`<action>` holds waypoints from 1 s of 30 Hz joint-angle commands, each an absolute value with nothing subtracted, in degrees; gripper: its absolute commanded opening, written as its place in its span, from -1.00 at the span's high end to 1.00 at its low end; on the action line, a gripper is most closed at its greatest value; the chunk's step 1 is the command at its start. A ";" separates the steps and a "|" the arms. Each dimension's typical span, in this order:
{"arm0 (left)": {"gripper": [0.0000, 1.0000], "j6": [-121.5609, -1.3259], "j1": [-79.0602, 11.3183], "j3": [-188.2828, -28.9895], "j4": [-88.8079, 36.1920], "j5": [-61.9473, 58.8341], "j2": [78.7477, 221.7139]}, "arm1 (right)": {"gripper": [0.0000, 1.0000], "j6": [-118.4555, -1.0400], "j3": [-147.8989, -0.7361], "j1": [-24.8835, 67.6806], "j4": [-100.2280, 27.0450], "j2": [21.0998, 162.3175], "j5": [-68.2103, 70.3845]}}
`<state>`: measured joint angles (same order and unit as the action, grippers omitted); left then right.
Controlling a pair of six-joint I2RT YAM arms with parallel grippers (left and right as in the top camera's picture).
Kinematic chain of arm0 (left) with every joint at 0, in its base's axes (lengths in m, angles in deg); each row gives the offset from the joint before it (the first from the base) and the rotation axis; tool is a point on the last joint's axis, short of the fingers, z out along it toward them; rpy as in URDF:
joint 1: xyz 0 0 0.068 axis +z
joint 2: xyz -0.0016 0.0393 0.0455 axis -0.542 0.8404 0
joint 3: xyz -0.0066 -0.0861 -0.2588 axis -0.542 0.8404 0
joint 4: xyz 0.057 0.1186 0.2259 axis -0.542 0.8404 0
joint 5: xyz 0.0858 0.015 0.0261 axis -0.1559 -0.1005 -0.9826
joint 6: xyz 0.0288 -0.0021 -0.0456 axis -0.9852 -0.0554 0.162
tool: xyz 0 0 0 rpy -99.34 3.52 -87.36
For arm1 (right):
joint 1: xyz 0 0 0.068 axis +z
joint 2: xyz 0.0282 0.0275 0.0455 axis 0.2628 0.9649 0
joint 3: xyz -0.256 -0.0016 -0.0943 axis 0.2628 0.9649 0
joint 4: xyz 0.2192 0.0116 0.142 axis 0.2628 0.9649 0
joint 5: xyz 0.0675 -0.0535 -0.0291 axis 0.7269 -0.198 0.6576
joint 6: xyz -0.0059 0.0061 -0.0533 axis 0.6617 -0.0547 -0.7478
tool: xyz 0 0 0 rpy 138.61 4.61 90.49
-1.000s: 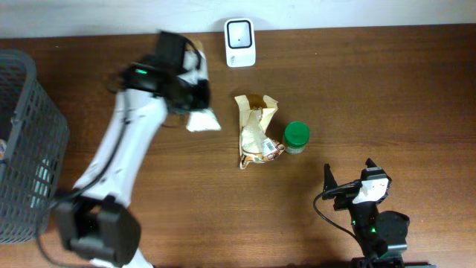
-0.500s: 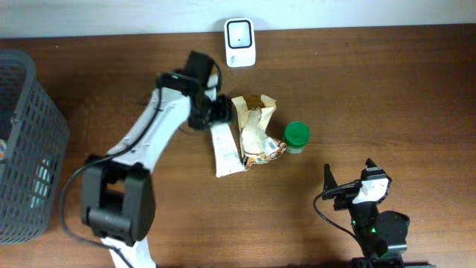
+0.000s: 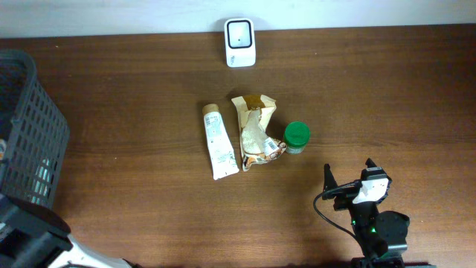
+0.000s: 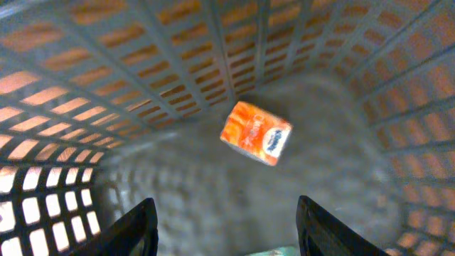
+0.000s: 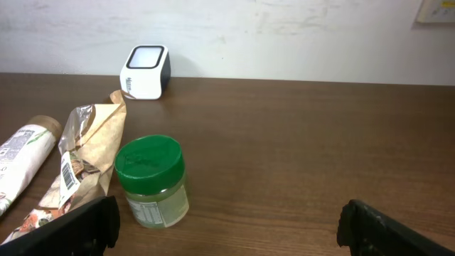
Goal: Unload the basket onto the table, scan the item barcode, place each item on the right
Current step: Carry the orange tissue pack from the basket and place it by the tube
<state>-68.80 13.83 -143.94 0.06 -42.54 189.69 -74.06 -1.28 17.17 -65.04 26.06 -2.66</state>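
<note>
My left gripper is lowering with the orange tissue pack (image 4: 250, 129) ahead of its open fingers and clear of the teal item. It should keep going down until its fingers reach the pack at its white end (image 4: 276, 142).
The white barcode scanner (image 3: 240, 42) stands at the table's far edge. A white tube (image 3: 220, 141), a crumpled brown packet (image 3: 256, 131) and a green-lidded jar (image 3: 296, 137) lie side by side mid-table. My left gripper (image 4: 226, 213) is open inside the grey basket (image 4: 106, 71), above an orange tissue pack on the basket floor; a teal item shows at the frame's bottom edge between the jaws. My right gripper (image 3: 349, 186) rests open near the front edge, its wrist view facing the jar (image 5: 151, 181), the packet (image 5: 85, 153) and the scanner (image 5: 146, 71).
The grey basket (image 3: 30, 134) fills the table's left end, and the left arm's base sits at the lower left corner. The tube (image 5: 25, 153) lies at the far left of the right wrist view. A white wall runs behind the table.
The left gripper let go of the white tube beside the packet, then the arm swung left and into the basket. The right arm has not moved.
</note>
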 commanded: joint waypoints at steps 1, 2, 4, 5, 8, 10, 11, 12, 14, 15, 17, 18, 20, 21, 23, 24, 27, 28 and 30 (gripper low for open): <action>-0.20 -79.25 14.33 -143.96 -2.04 -43.74 197.52 | -0.97 -73.87 -1.09 17.48 -64.75 25.76 -2.75; -0.19 -79.55 14.33 -143.96 -2.80 -43.74 199.77 | -0.97 -73.87 -1.09 17.48 -64.75 25.76 -2.75; -0.15 -81.63 14.09 -143.96 -4.13 -43.81 205.19 | -0.97 -73.87 -1.09 17.48 -64.75 25.76 -2.75; -0.15 -83.64 13.92 -143.96 -5.05 -43.81 207.18 | -0.97 -73.87 -1.09 17.48 -64.75 25.76 -2.75; -0.13 -85.06 12.67 -143.94 -8.42 -44.00 211.44 | -0.97 -73.87 -1.09 17.48 -64.75 25.76 -2.73; -0.13 -86.72 11.89 -143.91 -9.27 -44.02 213.30 | -0.97 -73.87 -1.09 17.48 -64.75 25.76 -2.75; -0.13 -86.70 11.54 -143.91 -9.80 -44.02 213.61 | -0.97 -73.87 -1.09 17.48 -64.75 25.76 -2.75; -0.12 -86.70 10.88 -143.91 -11.17 -44.00 213.61 | -0.97 -73.87 -1.09 17.48 -64.75 25.76 -2.73; -0.13 -87.14 9.79 -143.91 -12.13 -44.02 213.63 | -0.97 -73.87 -1.09 17.48 -64.75 25.76 -2.75; -0.15 -87.11 9.72 -143.91 -13.45 -44.00 213.63 | -0.97 -73.87 -1.09 17.48 -64.75 25.76 -2.73; -0.19 -87.11 9.72 -143.78 -14.69 -44.00 213.71 | -0.97 -73.87 -1.09 17.48 -64.75 25.76 -2.75; -0.17 -87.11 9.72 -142.86 -15.39 -44.00 213.76 | -0.97 -73.87 -1.09 17.48 -64.75 25.76 -2.73; -0.08 -87.11 9.72 -142.14 -16.11 -44.00 215.11 | -0.97 -73.87 -1.09 17.48 -64.75 25.76 -2.75; -0.03 -87.11 9.72 -142.14 -15.89 -44.00 215.75 | -0.97 -73.87 -1.09 17.48 -64.75 25.76 -2.75; 0.15 -87.09 9.72 -142.14 -14.95 -44.02 216.93 | -0.96 -73.87 -1.09 17.48 -64.75 25.76 -2.75; 0.53 -87.09 9.72 -142.14 -14.82 -44.02 217.04 | -0.97 -73.87 -1.09 17.48 -64.75 25.76 -2.75; 1.00 -87.09 9.70 -142.14 -14.19 -44.00 217.01 | -0.97 -73.87 -1.09 17.48 -64.75 25.76 -2.73; 1.00 -87.09 9.70 -142.19 -13.12 -44.00 217.01 | -0.97 -73.87 -1.09 17.48 -64.75 25.76 -2.75; 1.00 -87.09 9.70 -143.50 -10.58 -44.02 216.95 | -0.97 -73.87 -1.09 17.48 -64.75 25.76 -2.75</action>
<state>-87.22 9.39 -143.34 -13.84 -45.27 214.81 -74.04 -1.28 17.17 -65.02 26.08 -2.64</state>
